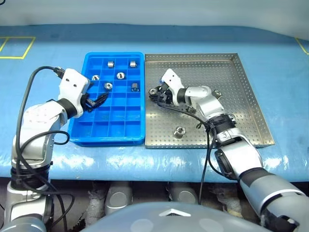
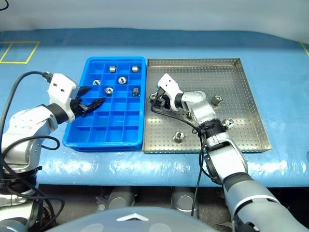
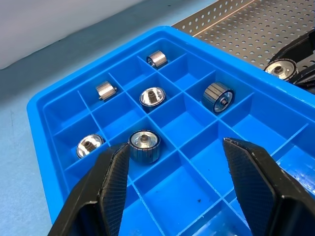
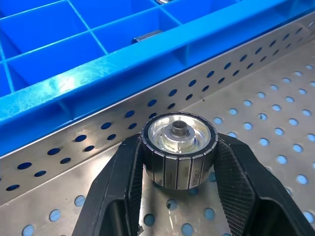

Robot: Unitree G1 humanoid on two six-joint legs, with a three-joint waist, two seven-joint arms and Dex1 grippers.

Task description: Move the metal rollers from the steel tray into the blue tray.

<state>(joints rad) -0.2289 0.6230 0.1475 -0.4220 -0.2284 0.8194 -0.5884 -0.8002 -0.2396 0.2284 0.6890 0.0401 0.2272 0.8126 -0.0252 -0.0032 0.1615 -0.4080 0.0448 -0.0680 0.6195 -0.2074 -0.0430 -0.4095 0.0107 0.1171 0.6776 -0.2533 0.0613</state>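
Observation:
My left gripper needs to move back from over the blue tray's compartments [image 1: 117, 99] to beyond the tray's edge [image 1: 72, 127] before my right gripper brings its roller in.
The blue tray [image 1: 107, 141] lies left of the steel tray [image 1: 241, 96], and several metal rollers [image 1: 120, 75] sit in its far compartments. My left gripper [image 1: 99, 100] hovers open and empty over the blue tray's left side, in front of the rollers there. My right gripper [image 1: 155, 93] is low over the steel tray's floor beside its left rim. It is shut on a metal roller [image 4: 179, 147], which is upright between the two pads. Five more rollers lie loose on the steel tray: one near the front [image 1: 179, 131], two to the right [image 1: 218, 94] [image 1: 231, 117], and two mostly hidden by my right arm.
Both trays rest on a blue tablecloth [image 1: 193, 38] with yellow tape marks [image 1: 21, 48] at the far left. The steel tray's perforated left rim [image 4: 98, 142] stands between the held roller and the blue tray. A black cable [image 1: 207, 154] hangs from my right arm.

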